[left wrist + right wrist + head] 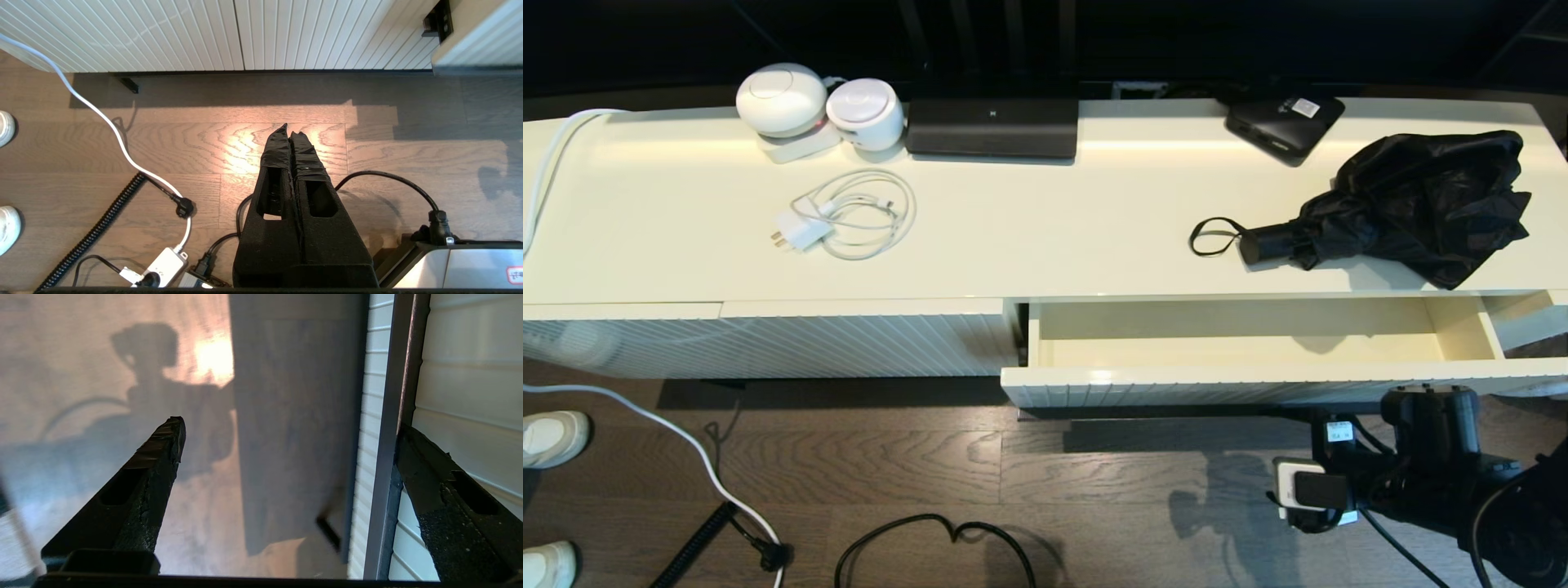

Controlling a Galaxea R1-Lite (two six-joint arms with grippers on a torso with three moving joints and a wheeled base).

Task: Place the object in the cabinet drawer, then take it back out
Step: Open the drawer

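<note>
The dark bar handle [401,377] has one finger of my right gripper on its cabinet side, so I should keep pulling until the cream drawer [1243,358] is all the way out.
The black folding umbrella [1413,204] lies on the cabinet top at the right, its short handle [1266,242] and wrist loop [1213,237] pointing left. Just below it the cream drawer [1217,380] stands pulled out with nothing inside. My right arm [1429,412] sits low against the drawer front. In the right wrist view my right gripper [290,426] is open wide, one finger [433,486] beside the dark lower edge of the drawer front [388,457], the other out over the floor. My left gripper [291,130] is shut on nothing, above the wooden floor in front of the ribbed panel [245,32].
On the cabinet top are a flat black box [1284,122], a black rectangular device [992,126], two white round devices [783,100] and a white charger with coiled cable [849,214]. Cables [931,531] and white shoes [551,437] lie on the floor.
</note>
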